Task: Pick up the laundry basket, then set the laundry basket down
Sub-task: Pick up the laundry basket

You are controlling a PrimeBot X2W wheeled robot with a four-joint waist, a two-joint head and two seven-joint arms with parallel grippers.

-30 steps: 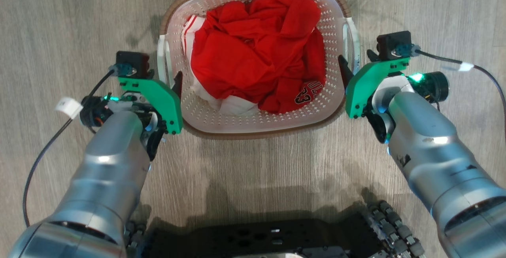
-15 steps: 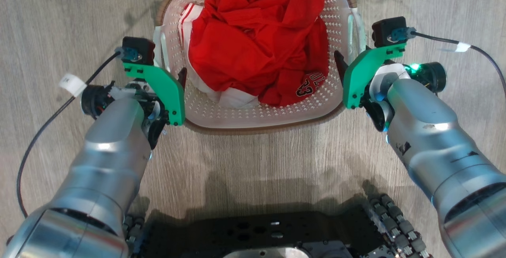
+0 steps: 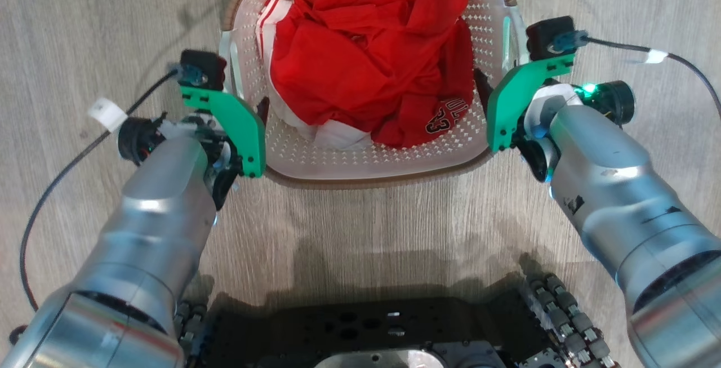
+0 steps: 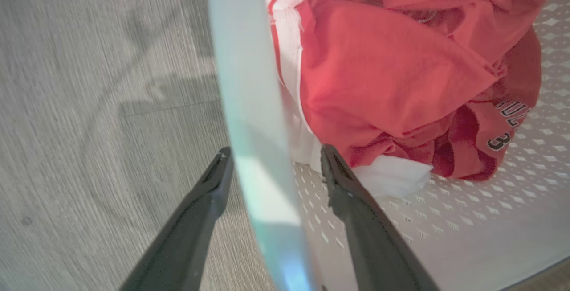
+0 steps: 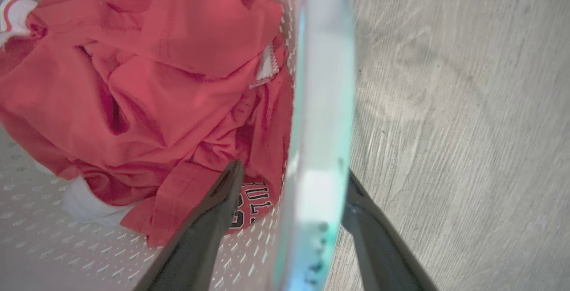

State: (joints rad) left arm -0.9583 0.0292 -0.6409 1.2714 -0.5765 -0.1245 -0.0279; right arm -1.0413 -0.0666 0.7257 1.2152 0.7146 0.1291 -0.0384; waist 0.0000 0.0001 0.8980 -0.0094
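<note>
The red jersey (image 3: 368,57) lies in a heap below the brown rim (image 3: 378,182) of the laundry basket, so I expect it to stay in place and come along when I lift and carry the basket.
The laundry basket (image 3: 372,159), white and perforated with a brown rim, stands on the wood floor, holding a red jersey (image 3: 366,58). My left gripper (image 4: 274,155) is open astride the basket's left handle (image 4: 249,104), one finger outside over the floor and one inside the basket, with a gap on each side. My right gripper (image 5: 291,173) is open the same way astride the right handle (image 5: 323,81). In the head view the left gripper (image 3: 253,111) and the right gripper (image 3: 489,83) sit at the basket's two sides.
Grey wood floor (image 3: 372,227) surrounds the basket. My dark wheeled base (image 3: 372,328) lies at the bottom of the head view, close behind the basket. Black cables (image 3: 62,171) trail from both wrists.
The head view has drawn closer and shifted. Both open grippers have come down a little, still astride the handles.
</note>
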